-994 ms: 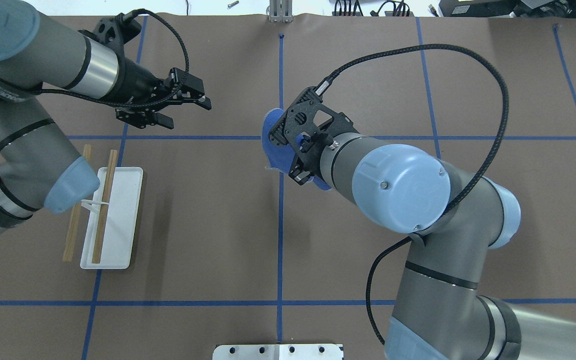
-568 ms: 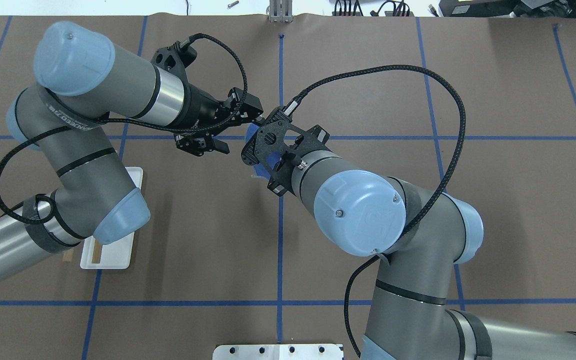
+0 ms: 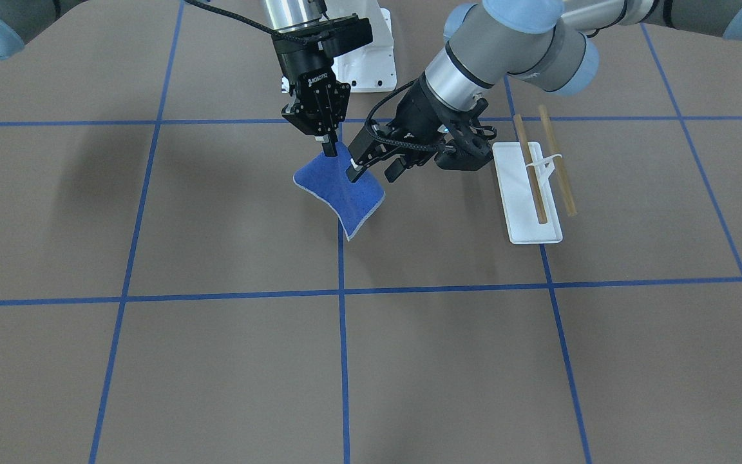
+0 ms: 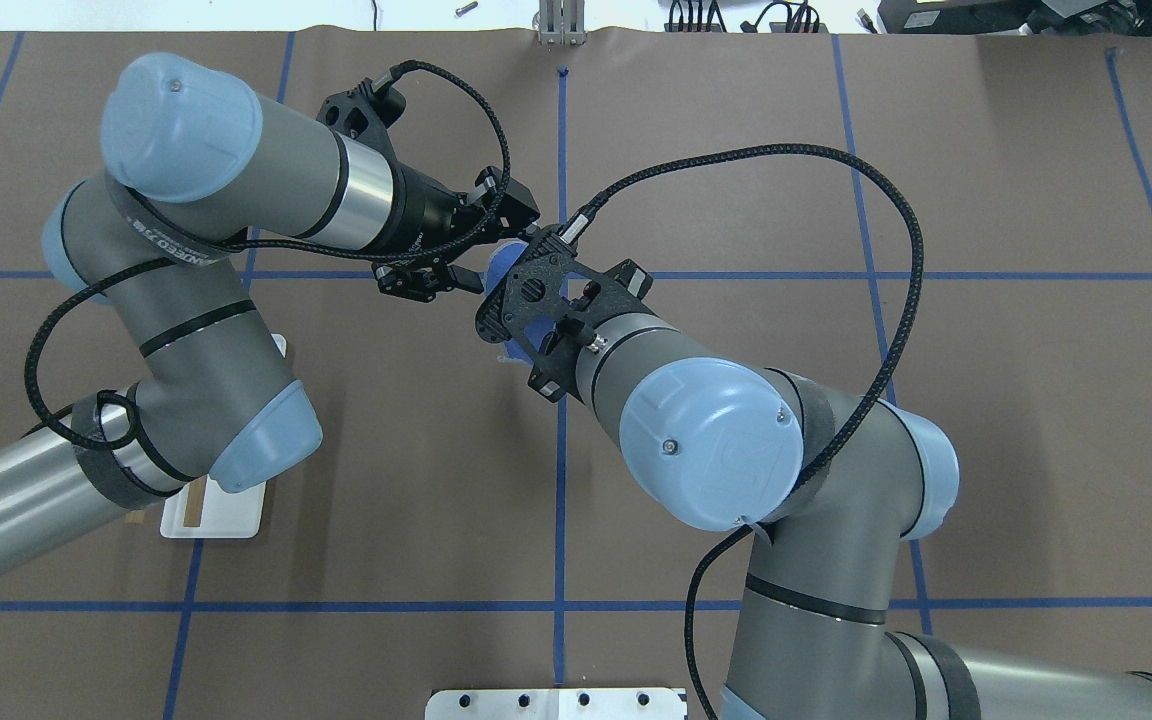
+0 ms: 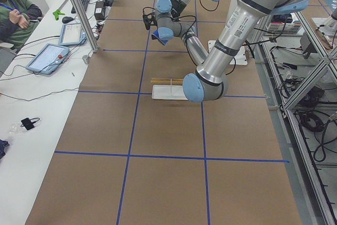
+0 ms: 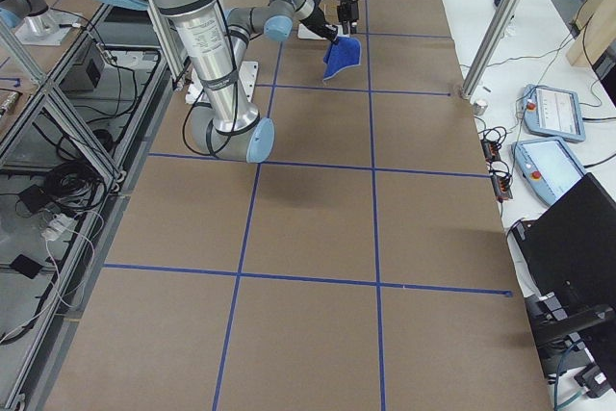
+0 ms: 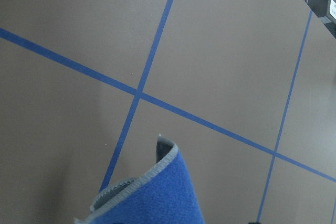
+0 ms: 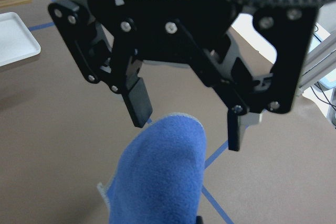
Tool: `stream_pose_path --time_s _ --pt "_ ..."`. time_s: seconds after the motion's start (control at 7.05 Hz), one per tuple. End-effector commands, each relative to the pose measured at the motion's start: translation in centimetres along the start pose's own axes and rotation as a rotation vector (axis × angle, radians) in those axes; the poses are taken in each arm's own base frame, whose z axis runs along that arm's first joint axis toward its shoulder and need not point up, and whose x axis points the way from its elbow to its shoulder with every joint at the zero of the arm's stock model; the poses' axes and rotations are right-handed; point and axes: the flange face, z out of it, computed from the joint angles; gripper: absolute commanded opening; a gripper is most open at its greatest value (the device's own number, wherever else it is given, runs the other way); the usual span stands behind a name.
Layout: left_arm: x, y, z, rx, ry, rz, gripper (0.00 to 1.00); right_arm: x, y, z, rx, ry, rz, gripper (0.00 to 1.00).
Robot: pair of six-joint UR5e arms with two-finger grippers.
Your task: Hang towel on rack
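I can see the blue towel (image 3: 341, 182) hanging limp with a drooping lower corner (image 3: 350, 229), so it will fold over a wooden dowel and stay draped when I lay it there.
The blue towel (image 3: 342, 190) hangs above the table centre by its top corner from my right gripper (image 3: 329, 147), which is shut on it. My left gripper (image 3: 372, 173) is open; in the right wrist view (image 8: 186, 119) its fingers stand on either side of the towel's (image 8: 163, 177) raised folded edge without closing. The towel also shows in the left wrist view (image 7: 149, 198). The rack (image 3: 529, 206), with a white base and two wooden dowels (image 3: 531, 171), stands beyond my left gripper. In the overhead view the rack (image 4: 221, 515) is mostly hidden under my left arm.
A white bolted pedestal (image 3: 368, 58) stands by the robot's base. Blue tape lines cross the brown table cover. In the exterior left view an operator (image 5: 13, 3) sits at a side desk with tablets (image 5: 50, 56).
My left arm has swung from near the rack to the table centre. My right gripper has carried the towel toward it. The left gripper's open fingers now flank the towel.
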Motion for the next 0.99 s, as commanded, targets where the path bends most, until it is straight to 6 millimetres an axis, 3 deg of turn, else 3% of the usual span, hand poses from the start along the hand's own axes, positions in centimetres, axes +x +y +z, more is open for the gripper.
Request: stream_pose_path --time_s 0.0,0.28,0.57,0.71,0.85 --pt "-0.1 0.4 0.5 0.01 -0.001 0.004 0.78 -0.2 -0.2 -0.2 0.004 -0.003 0.004 0.0" --pt "-0.2 1.4 1.3 0.017 -0.001 0.01 0.67 -0.1 -0.3 -0.2 0.007 -0.003 0.006 0.0" --pt "-0.3 1.4 1.3 0.016 0.001 0.015 0.16 -0.1 -0.1 -0.2 0.004 -0.003 0.004 0.0" --pt "-0.3 1.4 1.1 0.017 0.005 0.017 0.0 -0.1 0.2 -0.1 0.0 -0.003 0.004 0.0" --pt "-0.3 1.4 1.0 0.017 0.005 0.017 0.0 -0.4 0.4 -0.1 -0.002 -0.007 0.0 0.0"
